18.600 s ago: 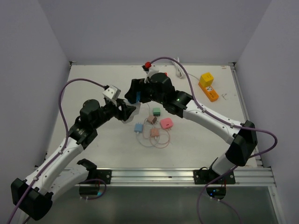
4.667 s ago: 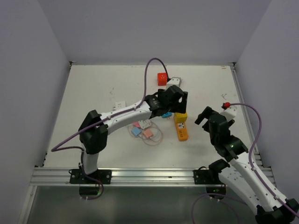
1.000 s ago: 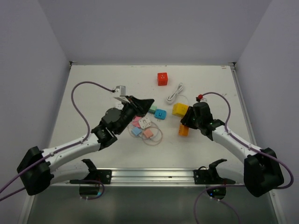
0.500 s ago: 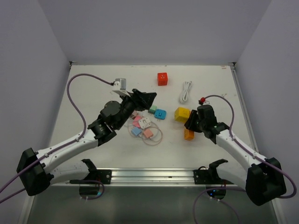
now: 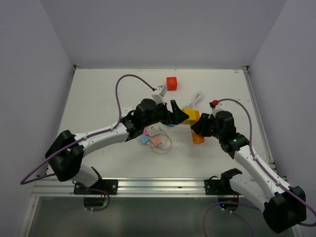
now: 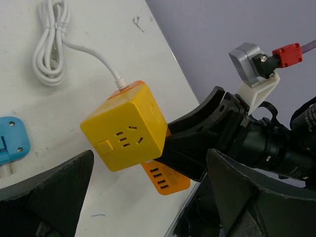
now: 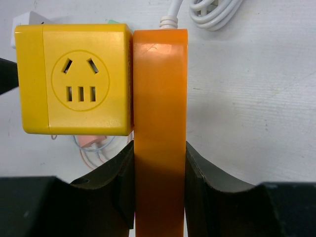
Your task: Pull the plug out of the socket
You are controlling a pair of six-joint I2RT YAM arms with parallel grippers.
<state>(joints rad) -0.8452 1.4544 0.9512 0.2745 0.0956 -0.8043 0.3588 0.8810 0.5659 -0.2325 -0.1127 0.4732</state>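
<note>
The yellow plug (image 6: 123, 132) sits at a slant just beyond my left gripper's open fingers. I should turn my left gripper to line up with the plug's opposite sides (image 6: 154, 116) before I close it and pull.
The plug is a yellow cube (image 5: 191, 116) (image 6: 126, 126) (image 7: 74, 79) seated against the side of the orange socket strip (image 5: 198, 138) (image 6: 165, 180) (image 7: 160, 98). My right gripper (image 7: 159, 153) (image 5: 197, 128) is shut on the strip's broad socket face and its back, and holds it a little off the table. The strip's far end carries a white cable (image 7: 212, 10). My left gripper (image 6: 149, 158) (image 5: 178, 113) is open just left of the cube, its fingers (image 6: 54, 192) wide apart. It touches nothing.
The cable's white coil (image 5: 196, 98) (image 6: 49, 44) lies behind the strip. A red cube (image 5: 171, 83) stands further back. Several small pink and blue adapters with a thin looped wire (image 5: 157, 139) lie under my left arm; a blue one (image 6: 12, 143) sits left of the cube.
My left gripper went from partly open to wide open and swung right, up to the yellow cube. My right gripper moved to the orange strip, closed on it and lifted it slightly.
</note>
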